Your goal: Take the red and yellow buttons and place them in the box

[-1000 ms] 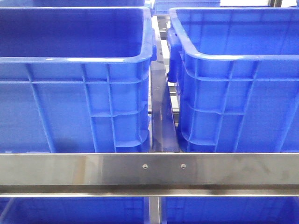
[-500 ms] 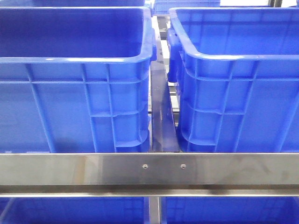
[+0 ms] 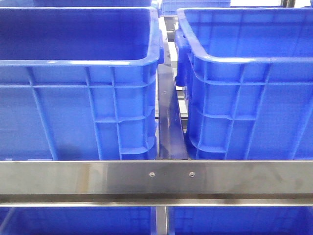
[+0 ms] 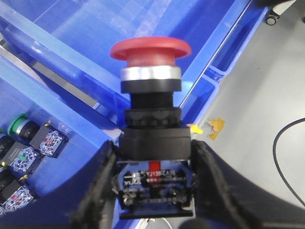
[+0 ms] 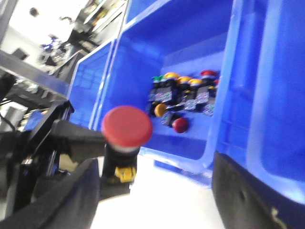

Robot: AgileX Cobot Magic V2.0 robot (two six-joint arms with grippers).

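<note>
My right gripper should take the button (image 5: 127,126) and place it, because my left gripper is holding the red button and the box (image 3: 252,36) is on my right gripper's side.
In the left wrist view my left gripper (image 4: 153,164) is shut on the black body of a red mushroom-head button (image 4: 150,49) and holds it in the air over blue crate rims. The right wrist view shows this same red button (image 5: 127,125) held by the other arm. My right gripper (image 5: 157,200) is open and empty, its fingers wide apart. Beyond it a blue crate (image 5: 143,81) holds several buttons, among them an orange-yellow one (image 5: 161,109) and a red one (image 5: 180,125). The box (image 3: 230,59) with paler inner walls stands at the right in the front view. Neither gripper shows there.
A matching blue crate (image 3: 73,62) with dark inner walls stands at the left in the front view. A steel rail (image 3: 156,177) crosses in front of both. In the left wrist view, green and black switch parts (image 4: 21,125) lie in a crate, and a black cable (image 4: 286,143) lies on the grey floor.
</note>
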